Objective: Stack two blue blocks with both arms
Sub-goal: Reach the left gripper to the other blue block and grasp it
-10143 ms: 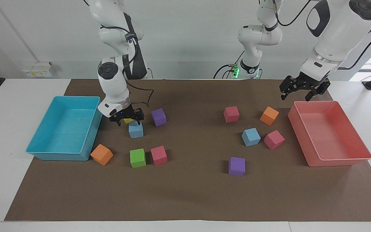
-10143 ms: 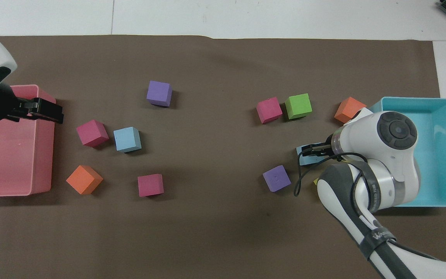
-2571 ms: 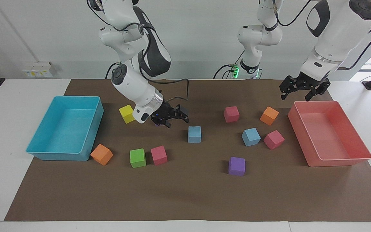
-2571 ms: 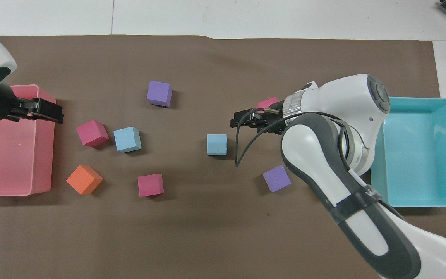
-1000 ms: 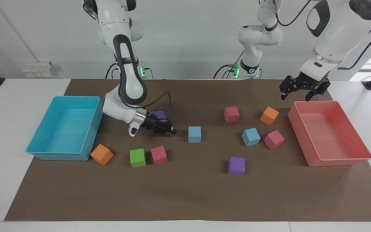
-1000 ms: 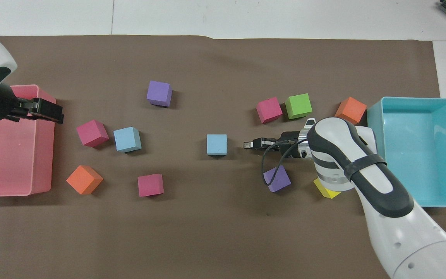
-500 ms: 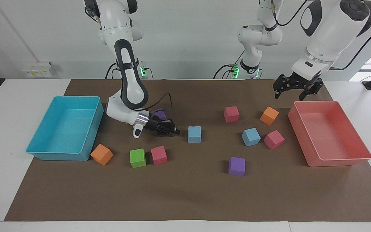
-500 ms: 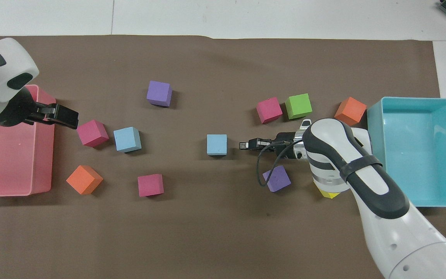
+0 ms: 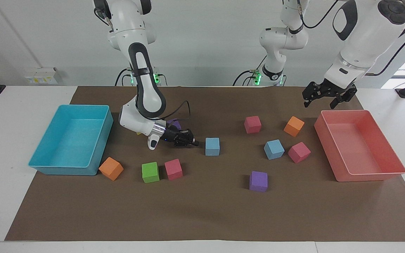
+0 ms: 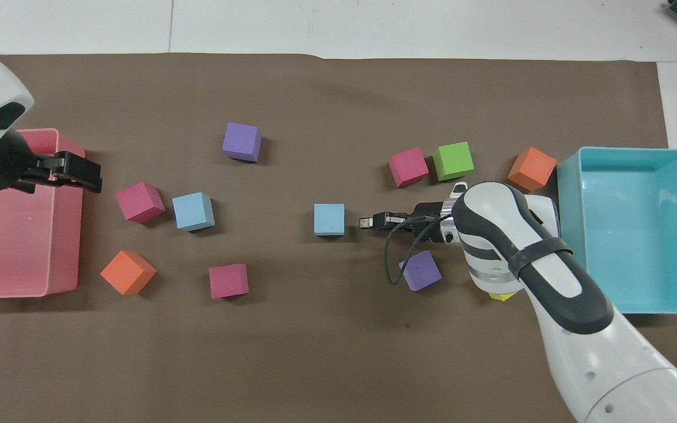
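A clear gap (image 10: 168,207) lies between the second blue block and the pink cube, so the robot's left gripper should stay open and keep going toward that block (image 10: 193,211) until its fingers are on both sides of it.
One blue block (image 9: 212,146) sits mid-table, also in the overhead view (image 10: 329,219). The second blue block (image 9: 274,149) sits toward the left arm's end, beside a pink cube (image 9: 299,152); it also shows in the overhead view (image 10: 193,211). My right gripper (image 9: 194,143) lies low and level, shut and empty, its tip pointing at the mid-table blue block with a small gap (image 10: 365,222). My left gripper (image 9: 320,103) hangs open and empty over the pink tray's rim nearest the cubes.
The pink tray (image 9: 359,175) is at the left arm's end and a turquoise tray (image 9: 62,168) at the right arm's. Purple (image 9: 258,181), pink (image 9: 252,124), orange (image 9: 294,126), green (image 9: 150,172), pink (image 9: 173,169) and orange (image 9: 111,168) cubes lie scattered. A purple cube (image 10: 420,271) sits beside the right arm.
The right arm set the blue block down mid-table, turned its gripper level and has crept toward it. The left gripper swung out toward the cubes and has drawn back over the tray.
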Controlling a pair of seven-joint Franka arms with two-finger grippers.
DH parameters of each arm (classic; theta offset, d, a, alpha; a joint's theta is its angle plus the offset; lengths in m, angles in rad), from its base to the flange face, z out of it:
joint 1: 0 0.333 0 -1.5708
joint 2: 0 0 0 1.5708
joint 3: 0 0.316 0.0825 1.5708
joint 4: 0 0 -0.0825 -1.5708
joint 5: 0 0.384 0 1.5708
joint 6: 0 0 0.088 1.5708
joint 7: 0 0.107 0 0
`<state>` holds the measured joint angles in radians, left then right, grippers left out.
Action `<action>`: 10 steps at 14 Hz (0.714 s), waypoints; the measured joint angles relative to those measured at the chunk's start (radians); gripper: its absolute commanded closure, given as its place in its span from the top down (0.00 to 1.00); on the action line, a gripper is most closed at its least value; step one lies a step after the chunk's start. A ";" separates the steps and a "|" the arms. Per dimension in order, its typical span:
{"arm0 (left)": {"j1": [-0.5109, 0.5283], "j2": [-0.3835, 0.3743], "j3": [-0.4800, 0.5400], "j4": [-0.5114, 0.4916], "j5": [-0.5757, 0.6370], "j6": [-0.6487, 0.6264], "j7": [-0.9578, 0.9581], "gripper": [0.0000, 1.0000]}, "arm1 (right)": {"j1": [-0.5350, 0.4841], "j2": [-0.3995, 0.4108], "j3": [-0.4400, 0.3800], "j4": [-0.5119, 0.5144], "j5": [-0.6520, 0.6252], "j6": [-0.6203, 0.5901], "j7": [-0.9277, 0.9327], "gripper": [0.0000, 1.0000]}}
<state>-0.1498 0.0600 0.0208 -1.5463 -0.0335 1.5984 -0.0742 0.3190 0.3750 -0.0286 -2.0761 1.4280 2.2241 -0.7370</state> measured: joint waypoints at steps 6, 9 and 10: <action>-0.009 0.027 -0.011 -0.102 0.000 0.223 -0.010 1.00 | 0.002 0.001 0.000 0.000 0.000 0.035 0.000 0.00; -0.041 0.076 -0.013 -0.190 0.000 0.372 -0.019 1.00 | 0.002 0.001 0.000 0.000 0.000 0.035 0.000 0.00; -0.051 0.101 -0.014 -0.204 0.000 0.400 -0.024 1.00 | 0.002 0.002 0.000 0.000 0.000 0.035 0.000 0.00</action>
<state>-0.2005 0.1611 0.0071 -1.7507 -0.0336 1.9982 -0.0979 0.3209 0.3765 -0.0284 -2.0764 1.4280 2.2592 -0.7370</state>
